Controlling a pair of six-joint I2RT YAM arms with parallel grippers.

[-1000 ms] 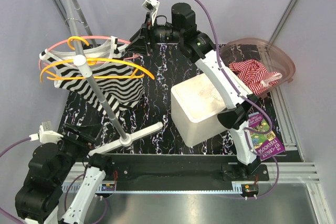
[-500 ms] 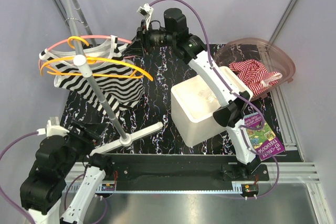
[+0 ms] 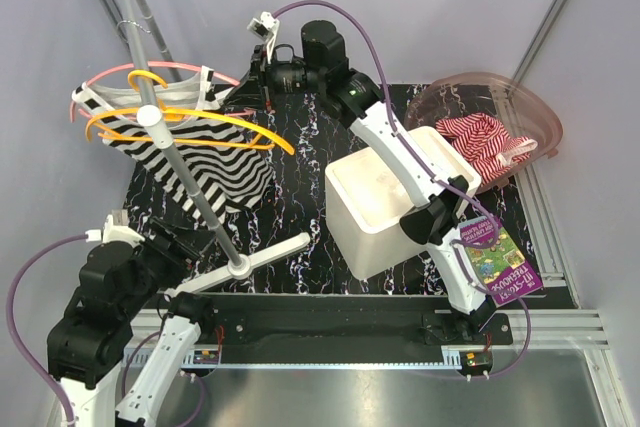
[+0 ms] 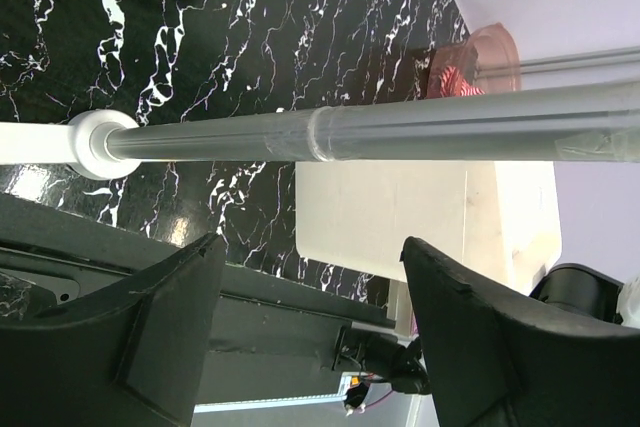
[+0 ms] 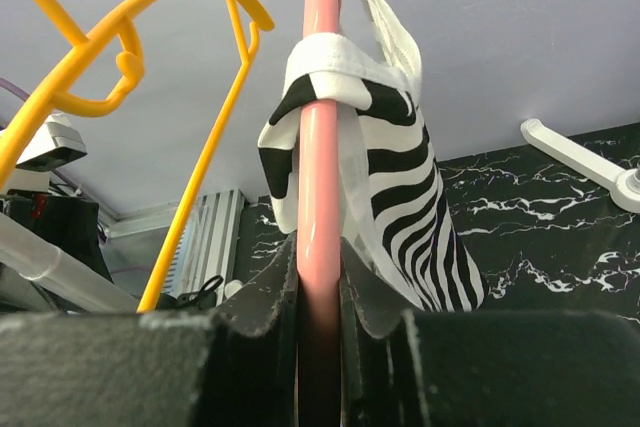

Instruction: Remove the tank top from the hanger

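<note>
The pink hanger's far end is high up past the pole. My right gripper should bring the hanger down toward the white bin, to where my left gripper can reach it.
A black-and-white striped tank top hangs on a pink hanger on the tilted grey rack pole, next to an empty orange hanger. My right gripper is shut on the pink hanger's right end; in the right wrist view the pink bar runs between the jaws, with the top's strap looped over it just beyond. My left gripper is open and empty near the pole's base; the pole crosses its view above the fingers.
A white bin stands at centre right. A clear pink-tinted bowl holding red striped cloth is at back right. A colourful booklet lies at the right front. The rack's white foot lies on the black marbled mat.
My right gripper has moved left and a little towards the front with the pink hanger end, and the pink hanger and top have shifted slightly left. My left arm has moved down towards the pole base.
</note>
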